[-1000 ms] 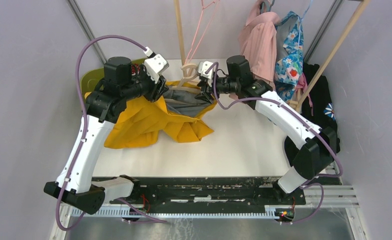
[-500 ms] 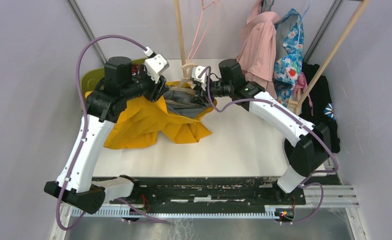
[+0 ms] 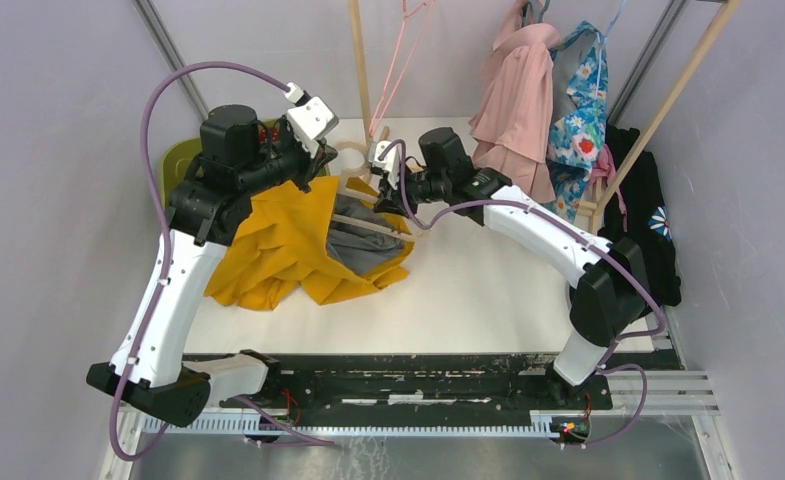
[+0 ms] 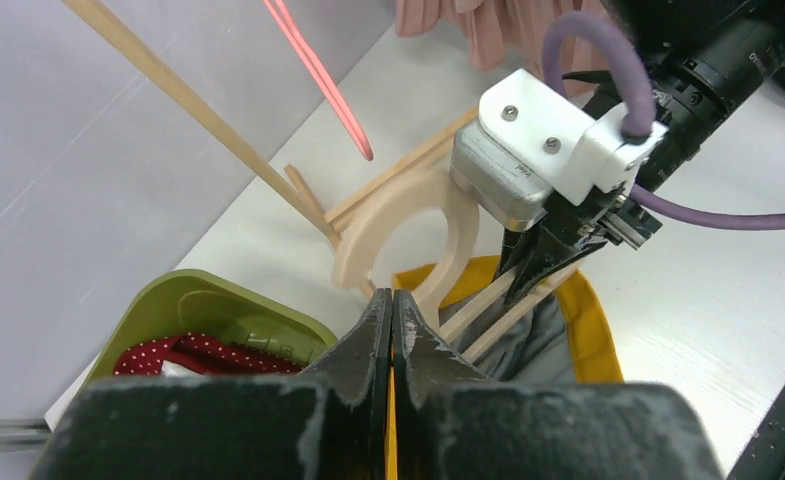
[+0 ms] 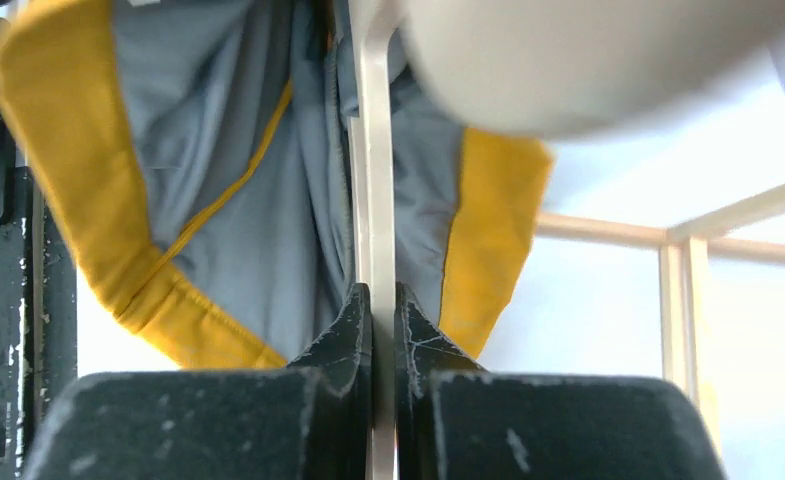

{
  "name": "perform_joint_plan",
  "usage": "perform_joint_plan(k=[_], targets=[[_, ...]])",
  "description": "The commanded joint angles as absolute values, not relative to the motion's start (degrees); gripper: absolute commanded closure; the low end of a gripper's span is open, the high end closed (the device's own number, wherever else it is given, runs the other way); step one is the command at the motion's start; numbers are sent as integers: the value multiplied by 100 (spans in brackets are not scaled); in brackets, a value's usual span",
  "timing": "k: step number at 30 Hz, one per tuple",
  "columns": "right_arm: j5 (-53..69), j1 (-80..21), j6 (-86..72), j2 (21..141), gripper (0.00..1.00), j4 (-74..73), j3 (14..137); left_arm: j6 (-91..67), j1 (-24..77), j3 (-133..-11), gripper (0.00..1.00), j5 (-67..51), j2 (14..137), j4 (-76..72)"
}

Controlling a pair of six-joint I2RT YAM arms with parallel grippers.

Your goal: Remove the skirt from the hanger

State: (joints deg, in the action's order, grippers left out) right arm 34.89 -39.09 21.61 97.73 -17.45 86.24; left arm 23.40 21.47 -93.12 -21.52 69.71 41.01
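The hanger's bar is inside the skirt's waist [image 3: 371, 226], so my right gripper should hold the bar still while my left gripper grabs the yellow fabric [image 3: 306, 208] and pulls it off.
The yellow skirt [image 3: 288, 250] with grey lining lies bunched on the table's left half. A pale wooden hanger [image 3: 373, 228] still sits in its waist opening, with its round hook [image 3: 353, 162] at the back. My left gripper [image 3: 313, 172] is shut at the skirt's back edge, and a thin strip of yellow fabric shows between its jaws [image 4: 391, 300]. My right gripper [image 3: 393, 200] is shut on the hanger's bar [image 5: 373, 150], fingertips [image 5: 376, 300] just above the grey lining [image 5: 228, 200]. From the left wrist, the hook [image 4: 351, 262] and the right gripper [image 4: 543, 255] show.
A green bin [image 3: 183, 155] holding red dotted cloth [image 4: 198, 355] stands behind the left arm. Wooden rack poles [image 3: 360, 60] and a pink wire hanger [image 3: 398, 60] rise at the back. Pink and floral garments [image 3: 538, 90] hang back right, a black one [image 3: 648, 220] at the right.
Both grippers have closed. The right arm moved left onto the hanger's bar. The skirt has been drawn into a tighter bunch to the left, and the hanger now lies slanted across its opening.
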Motion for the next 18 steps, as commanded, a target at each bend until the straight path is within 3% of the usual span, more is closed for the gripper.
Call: perform_joint_plan(k=[1, 5, 10, 18], targets=[[2787, -3894, 1555, 9402, 99, -1619, 9207, 2257, 2161, -9526, 97, -2298, 6941, 3765], [1865, -3896, 1497, 9072, 99, -2332, 9528, 2259, 2157, -9506, 97, -2294, 6966, 3762], [1638, -3870, 1795, 8684, 99, -2910, 9723, 2299, 2153, -9382, 97, -2163, 6996, 3744], [976, -3868, 1817, 7754, 99, -3478, 8769, 2432, 2153, -9526, 97, -1762, 7189, 3845]])
